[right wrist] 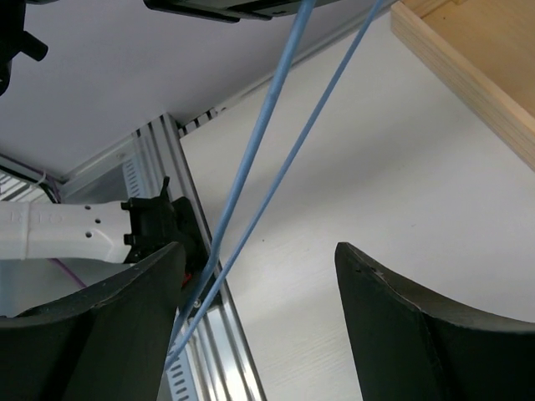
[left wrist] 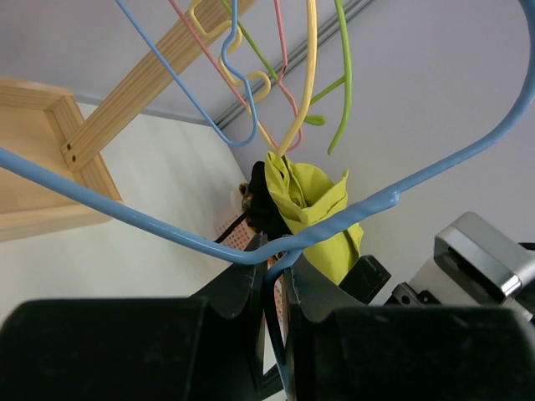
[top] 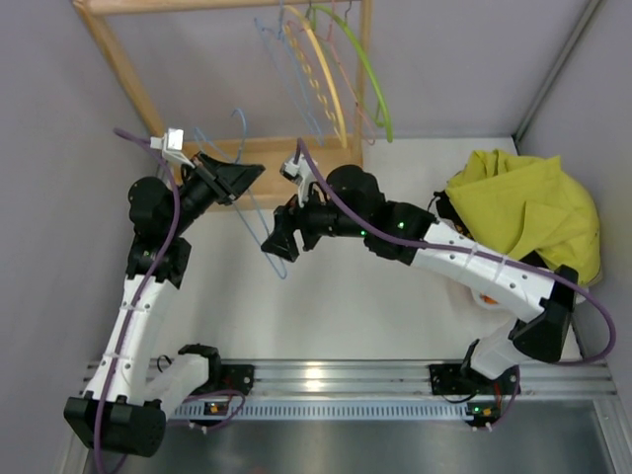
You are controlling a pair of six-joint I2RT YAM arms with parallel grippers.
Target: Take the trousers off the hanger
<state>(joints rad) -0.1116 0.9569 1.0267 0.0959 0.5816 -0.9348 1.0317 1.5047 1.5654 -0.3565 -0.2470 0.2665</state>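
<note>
The robot's left gripper is closed near the hanger's neck (left wrist: pixel 288 246), so the right gripper should hold its far corner (top: pixel 282 274) while the left gripper takes it again lower down for hanging.
The light-blue wire hanger (top: pixel 253 225) is bare and held in the air in front of the wooden rack. My left gripper (top: pixel 252 175) is shut on its neck, where the wires meet (left wrist: pixel 280 249). My right gripper (top: pixel 277 245) is open. Two of the hanger's wires (right wrist: pixel 259 142) pass between its fingers, close to the left finger (right wrist: pixel 100 326); I cannot tell if they touch it. The mustard trousers (top: pixel 523 209) lie in a heap at the far right of the table, off the hanger. They also show in the left wrist view (left wrist: pixel 313 200).
A wooden rack (top: pixel 123 69) stands at the back with yellow (top: pixel 331 89), green (top: pixel 371 74), pink and another blue hanger on it. Something black (left wrist: pixel 255 200) and an orange perforated object (left wrist: pixel 227 236) sit by the trousers. Grey walls close both sides.
</note>
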